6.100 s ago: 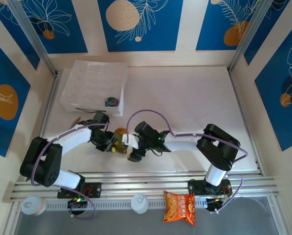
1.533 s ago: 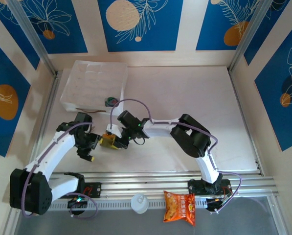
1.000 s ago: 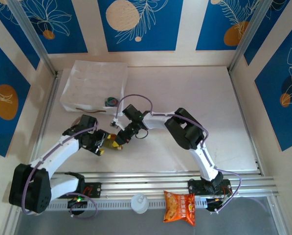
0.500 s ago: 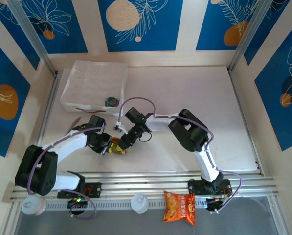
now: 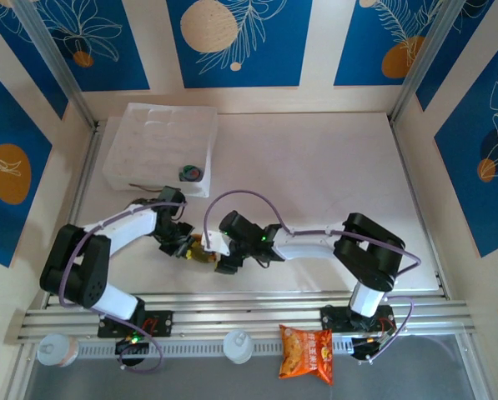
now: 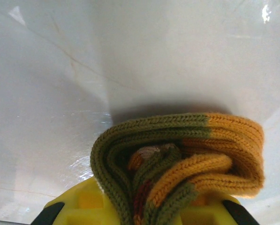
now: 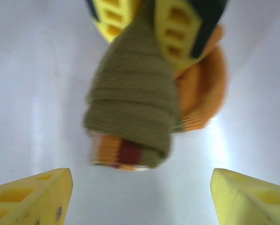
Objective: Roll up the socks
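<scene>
The sock's orange heel [image 6: 240, 152] sticks out past the fingers of my left gripper, so my right gripper should hold the sock's loose end [image 7: 125, 136] while my left gripper takes hold of the whole roll again.
The olive-brown sock [image 5: 202, 251] with orange heel and striped cuff is a rolled bundle near the table's front left. My left gripper [image 5: 190, 249] is shut on it; in the left wrist view the folded layers of the sock [image 6: 177, 154] bulge out from between the yellow jaws of the left gripper [image 6: 144, 211]. My right gripper [image 5: 218, 255] stands open just right of the bundle. In the right wrist view the sock [image 7: 135, 112] hangs beyond the right gripper [image 7: 142, 194], pinched by the left gripper's fingers [image 7: 175, 28]. A small dark-and-green rolled bundle [image 5: 190, 172], perhaps the grey-blue sock, lies in the tray.
A white tray [image 5: 157, 146] stands at the back left, close behind the left arm. An orange snack packet [image 5: 307, 352] lies below the front rail. Frame posts and patterned walls close in the table on three sides.
The right gripper has let go of the sock roll, opened and backed off to the right, its elbow swinging out right. The left gripper stays shut on the roll at nearly the same spot.
</scene>
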